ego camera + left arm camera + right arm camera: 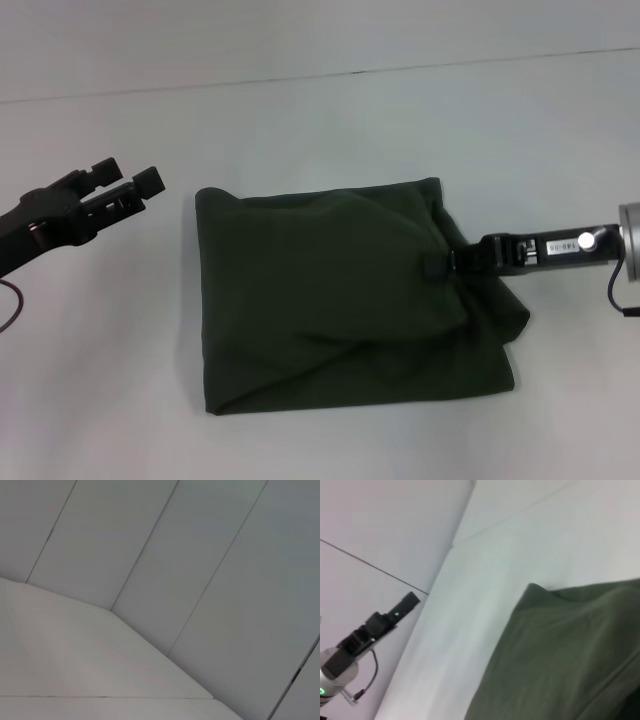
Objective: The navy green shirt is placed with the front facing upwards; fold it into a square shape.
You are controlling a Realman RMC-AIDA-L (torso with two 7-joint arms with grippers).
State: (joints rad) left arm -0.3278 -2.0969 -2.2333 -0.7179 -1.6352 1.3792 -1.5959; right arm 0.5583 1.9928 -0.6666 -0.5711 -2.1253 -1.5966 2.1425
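Observation:
The shirt's top layer (460,314) runs at a slant and stops short of the lower layer's side edge. My right gripper should pull the bunched fold back out to that edge (514,300).
The navy green shirt (330,300) lies folded into a rough rectangle on the white table (100,380), plain green side up, with no lettering showing. My right gripper (445,264) reaches in from the right to the shirt's right edge. Its fingers are closed on a bunched fold there, and creases run toward them. In the right wrist view the shirt (560,660) fills the near corner. My left gripper (128,173) hovers open and holding nothing, left of the shirt's far left corner and apart from it. It also shows farther off as the left gripper (405,605).
The table's far edge (320,72) meets a pale panelled wall (200,555). A thin cable (12,305) hangs from the left arm at the left edge of the head view. White tabletop surrounds the shirt on all sides.

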